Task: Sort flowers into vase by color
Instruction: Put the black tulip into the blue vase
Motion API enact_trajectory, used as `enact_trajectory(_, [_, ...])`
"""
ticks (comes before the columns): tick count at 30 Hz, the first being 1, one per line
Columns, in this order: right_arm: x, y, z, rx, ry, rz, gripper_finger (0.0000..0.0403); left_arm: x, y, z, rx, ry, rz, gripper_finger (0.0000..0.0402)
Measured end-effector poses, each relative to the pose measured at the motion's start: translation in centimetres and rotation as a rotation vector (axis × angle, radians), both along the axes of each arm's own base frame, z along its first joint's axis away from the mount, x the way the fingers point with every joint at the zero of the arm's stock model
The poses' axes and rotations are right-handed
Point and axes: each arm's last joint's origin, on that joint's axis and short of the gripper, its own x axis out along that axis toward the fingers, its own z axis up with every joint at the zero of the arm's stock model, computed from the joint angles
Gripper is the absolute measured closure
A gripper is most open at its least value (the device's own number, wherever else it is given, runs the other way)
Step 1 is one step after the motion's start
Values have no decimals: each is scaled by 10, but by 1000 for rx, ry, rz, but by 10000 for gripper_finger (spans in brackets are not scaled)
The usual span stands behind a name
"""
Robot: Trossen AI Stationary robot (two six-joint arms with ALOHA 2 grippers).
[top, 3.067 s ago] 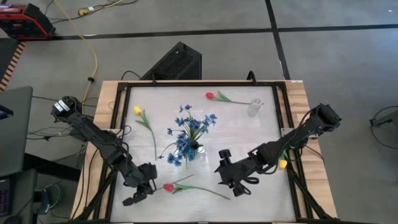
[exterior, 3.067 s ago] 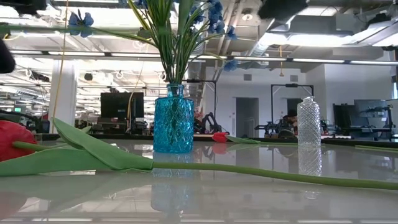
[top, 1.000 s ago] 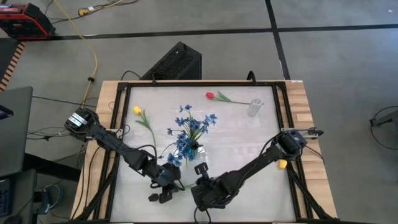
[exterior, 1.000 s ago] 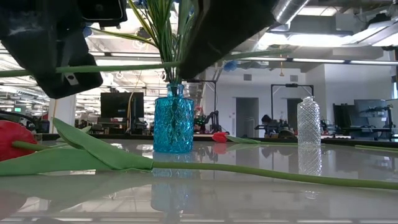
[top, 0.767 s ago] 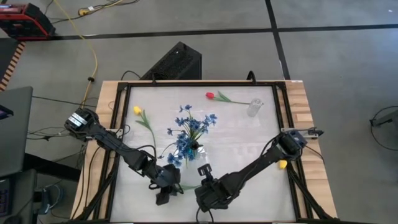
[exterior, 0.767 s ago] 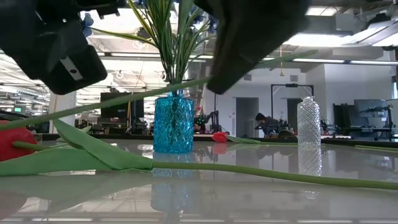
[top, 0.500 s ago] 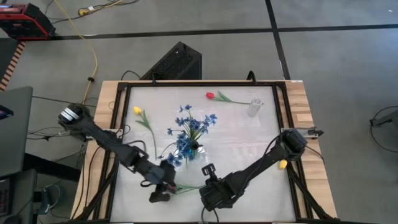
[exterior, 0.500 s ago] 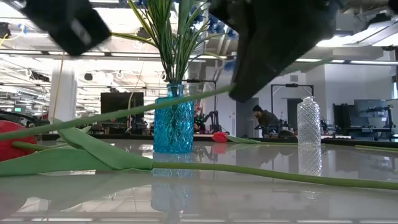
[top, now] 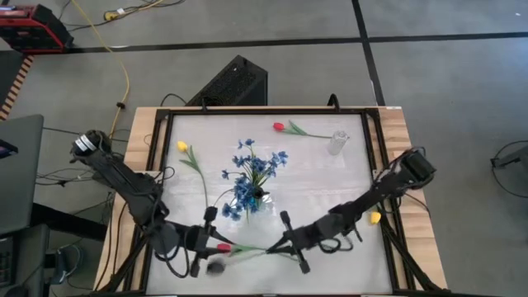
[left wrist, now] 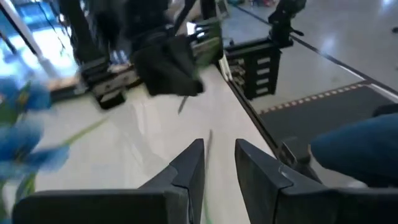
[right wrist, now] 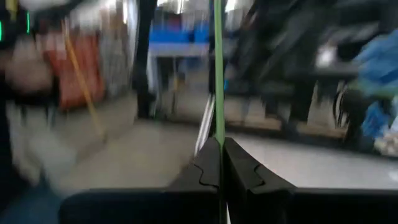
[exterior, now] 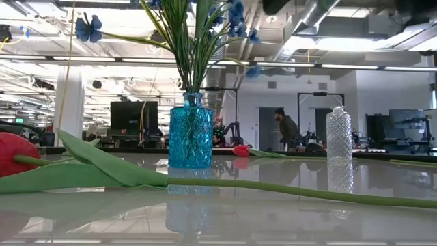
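Observation:
My right gripper's fingers run the same way as the green stem (right wrist: 219,87), which points forward along them, so my left gripper should hold it upright while my right gripper takes the stem crosswise.
In the high view a red tulip (top: 221,246) near the table's front edge has a green stem (top: 252,247) running right along the table under my right gripper (top: 280,242), which is shut on the black tulip's stem. My left gripper (top: 206,244) stands open just left of the bloom, with nothing between its fingers (left wrist: 186,165). Blue flowers fill the blue vase (top: 256,196) at mid-table. A clear vase (top: 337,142) stands at the far right. Close to the camera in the low view, the red tulip (exterior: 13,154) lies on the table on its leaf and stem. My right gripper pinches the black tulip's thin green stem (right wrist: 218,124) between its two shut fingers (right wrist: 205,165), at the end away from the bloom. The fingers come level from the table's right. The stem runs on from them toward the left gripper.
A red tulip (top: 279,127) lies at the far edge beside the clear vase, and a yellow tulip (top: 183,147) at the far left. Another yellow bloom (top: 375,218) sits at the table's right rim. A person (exterior: 287,130) stands in the room behind.
My left gripper has let go of the stem, risen, rolled and drawn back toward the table's left. My right gripper has tipped from pointing down to level and moved right with the stem. The stem went from level to slanting, then rose out of the low view.

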Motion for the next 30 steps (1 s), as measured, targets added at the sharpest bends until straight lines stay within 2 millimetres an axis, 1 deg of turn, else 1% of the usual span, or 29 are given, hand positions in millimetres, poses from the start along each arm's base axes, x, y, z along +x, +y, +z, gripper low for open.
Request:
enact_trajectory(2, [6,-4,-6,58,-52,-14,377,9,-4,-4,33,-40,-4,324])
enact_trajectory(4, [13,-5,-13,65,-66,-26,377,17,-7,-10,75,-72,9,324])
enact_trajectory(7, [22,-4,-21,64,-64,-32,377,26,-6,-16,95,-102,101,322])
enact_trajectory(9, [27,-2,-25,62,-61,-38,377,31,-5,-17,87,-114,126,316])
enact_trajectory(13, [32,-1,-33,60,-46,-93,377,34,-4,-15,48,-132,73,302])
enact_trajectory(17, [34,-2,-33,66,-50,-130,373,35,-4,-14,48,-138,42,293])
enact_trajectory(22, [33,-3,-31,62,-54,-145,374,35,-3,-14,45,-137,56,292])
enact_trajectory(25, [34,-4,-31,59,-49,-149,372,35,-2,-14,53,-139,79,310])
enact_trajectory(27, [34,-4,-32,53,-41,-144,362,35,-2,-14,58,-137,86,340])
enact_trajectory(29, [35,-4,-32,51,-40,-135,348,36,-1,-14,63,-138,102,380])
enact_trajectory(30, [35,-5,-33,51,-39,-134,342,36,-1,-14,64,-138,104,390])
